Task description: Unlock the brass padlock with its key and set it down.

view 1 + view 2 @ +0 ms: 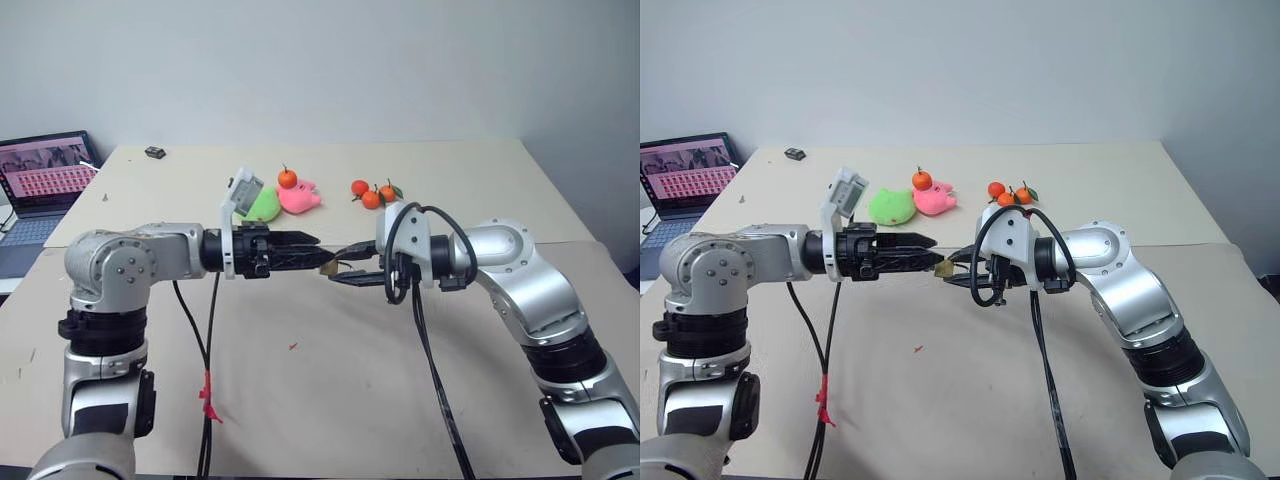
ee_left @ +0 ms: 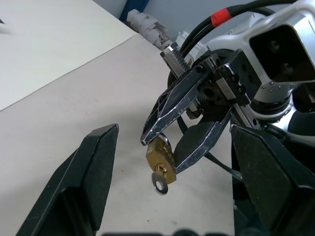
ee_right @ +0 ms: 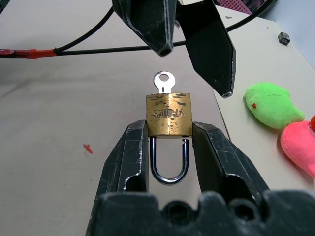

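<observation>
My right gripper has the loose shackle (image 3: 185, 155) inside its fingers. Next, my left gripper takes the gold body (image 3: 170, 114) so that my right gripper is free to swing the shackle open.
My right gripper (image 3: 170, 127) is shut on the brass padlock (image 3: 169, 115), its fingers (image 3: 133, 152) pinching the gold body from both sides. The silvery shackle (image 3: 170, 167) points back toward the right wrist. A small silver key (image 3: 164, 81) sticks out of the lock's far end. My left gripper (image 2: 175, 130) stands open, its two fingers (image 2: 93, 167) spread on either side of the key without touching it. From the head, the two grippers meet tip to tip above the table's middle, with the padlock (image 1: 328, 267) between them.
Behind the arms lie a green plush toy (image 1: 263, 205), a pink one (image 1: 298, 198) and a few small oranges (image 1: 372, 192). A laptop (image 1: 45, 180) sits off the table's left edge. A small black object (image 1: 154, 152) is at the far left, and a red fleck (image 1: 292, 346) lies on the tabletop.
</observation>
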